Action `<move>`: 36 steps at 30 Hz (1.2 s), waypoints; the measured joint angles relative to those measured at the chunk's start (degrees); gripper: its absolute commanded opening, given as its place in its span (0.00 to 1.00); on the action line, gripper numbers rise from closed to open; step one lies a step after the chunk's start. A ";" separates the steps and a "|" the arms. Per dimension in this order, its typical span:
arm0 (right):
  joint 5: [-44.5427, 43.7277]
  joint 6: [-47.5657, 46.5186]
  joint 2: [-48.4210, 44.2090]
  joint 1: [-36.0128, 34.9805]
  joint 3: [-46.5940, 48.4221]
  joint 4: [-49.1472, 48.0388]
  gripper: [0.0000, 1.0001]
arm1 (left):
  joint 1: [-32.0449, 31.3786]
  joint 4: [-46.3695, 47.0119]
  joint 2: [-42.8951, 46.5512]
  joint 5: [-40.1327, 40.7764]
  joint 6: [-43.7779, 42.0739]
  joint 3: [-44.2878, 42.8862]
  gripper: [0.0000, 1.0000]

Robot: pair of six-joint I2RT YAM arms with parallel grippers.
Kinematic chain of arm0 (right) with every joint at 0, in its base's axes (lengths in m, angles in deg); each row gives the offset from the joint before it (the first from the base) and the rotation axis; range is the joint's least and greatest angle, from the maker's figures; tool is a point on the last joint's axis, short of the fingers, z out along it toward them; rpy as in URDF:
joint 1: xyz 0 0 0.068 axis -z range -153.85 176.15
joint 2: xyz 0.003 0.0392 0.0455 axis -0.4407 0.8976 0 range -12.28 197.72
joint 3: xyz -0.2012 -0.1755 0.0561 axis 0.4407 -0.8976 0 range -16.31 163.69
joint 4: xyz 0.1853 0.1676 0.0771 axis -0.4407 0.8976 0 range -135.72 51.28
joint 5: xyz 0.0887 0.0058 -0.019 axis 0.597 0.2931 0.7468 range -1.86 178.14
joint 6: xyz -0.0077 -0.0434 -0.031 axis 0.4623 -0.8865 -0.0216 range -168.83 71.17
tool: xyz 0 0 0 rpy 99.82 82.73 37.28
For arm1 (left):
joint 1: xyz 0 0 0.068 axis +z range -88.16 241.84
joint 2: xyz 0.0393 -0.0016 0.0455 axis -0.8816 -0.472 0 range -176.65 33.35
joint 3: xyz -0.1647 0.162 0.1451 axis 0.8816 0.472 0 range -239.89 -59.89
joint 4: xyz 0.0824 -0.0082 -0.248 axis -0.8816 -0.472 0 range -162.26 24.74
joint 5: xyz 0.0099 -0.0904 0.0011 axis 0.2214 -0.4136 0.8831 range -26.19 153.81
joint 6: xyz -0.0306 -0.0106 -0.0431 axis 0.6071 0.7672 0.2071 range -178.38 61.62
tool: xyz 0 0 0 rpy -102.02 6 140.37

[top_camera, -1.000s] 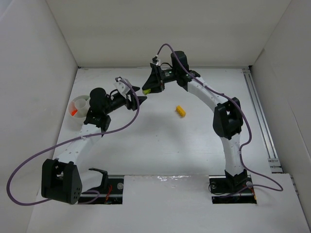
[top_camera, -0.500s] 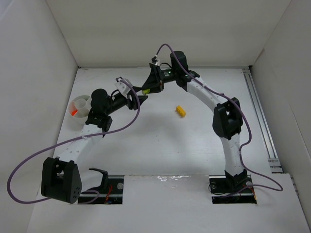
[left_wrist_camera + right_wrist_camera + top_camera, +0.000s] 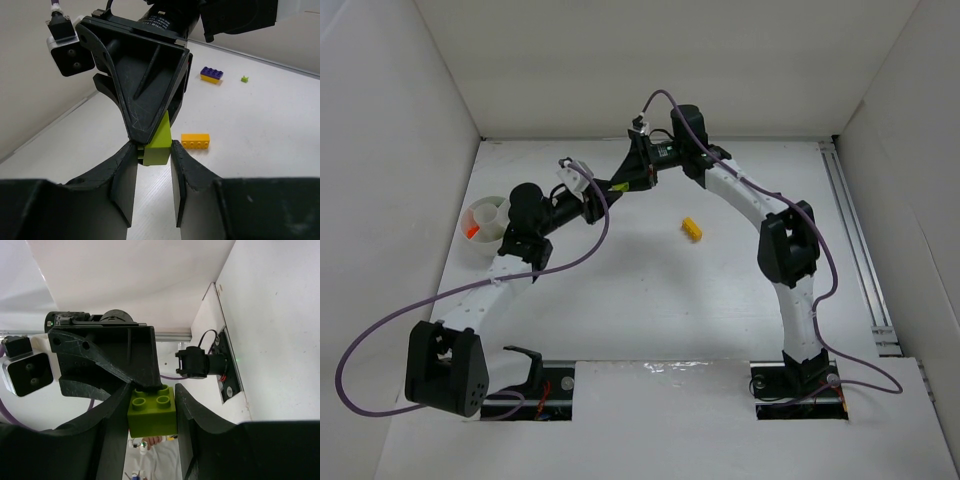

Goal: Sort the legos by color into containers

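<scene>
The lime lego (image 3: 620, 187) is held by both grippers, so next my right gripper lets go and moves away before my left gripper takes the lime lego to the white bowl (image 3: 484, 222).
A lime lego (image 3: 620, 187) hangs in the air above the far middle of the table, between both grippers. My right gripper (image 3: 152, 407) is shut on this lime lego (image 3: 152, 412), studs in view of its camera. From the opposite side my left gripper (image 3: 154, 150) has its fingertips pressed on both sides of the same lime lego (image 3: 158, 145). A yellow lego (image 3: 692, 229) lies on the table to the right. The white bowl (image 3: 478, 245) stands at the far left with an orange lego (image 3: 471, 232) in it, partly hidden by the left arm.
In the left wrist view a yellow-orange brick (image 3: 195, 141) lies just past the fingers, and a purple-blue and yellow brick (image 3: 211, 75) and a tiny green piece (image 3: 244, 78) lie farther off. White walls close in the table at the left, back and right.
My left gripper has moved right to the lime lego and its jaws have narrowed onto it. The right gripper has kept its hold, shifting slightly.
</scene>
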 measured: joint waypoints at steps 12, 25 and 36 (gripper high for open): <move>-0.92 -5.53 -0.02 5.75 0.00 -0.09 0.64 | 0.04 -9.92 5.88 4.11 -1.92 1.51 0.00; -44.98 -53.53 -12.94 22.60 -6.56 28.89 0.78 | 13.00 -59.04 9.35 11.39 -20.28 -17.42 0.00; -41.07 -61.22 -21.27 29.51 -11.89 30.49 0.95 | 31.54 -91.56 -5.70 15.28 -48.04 -28.79 0.00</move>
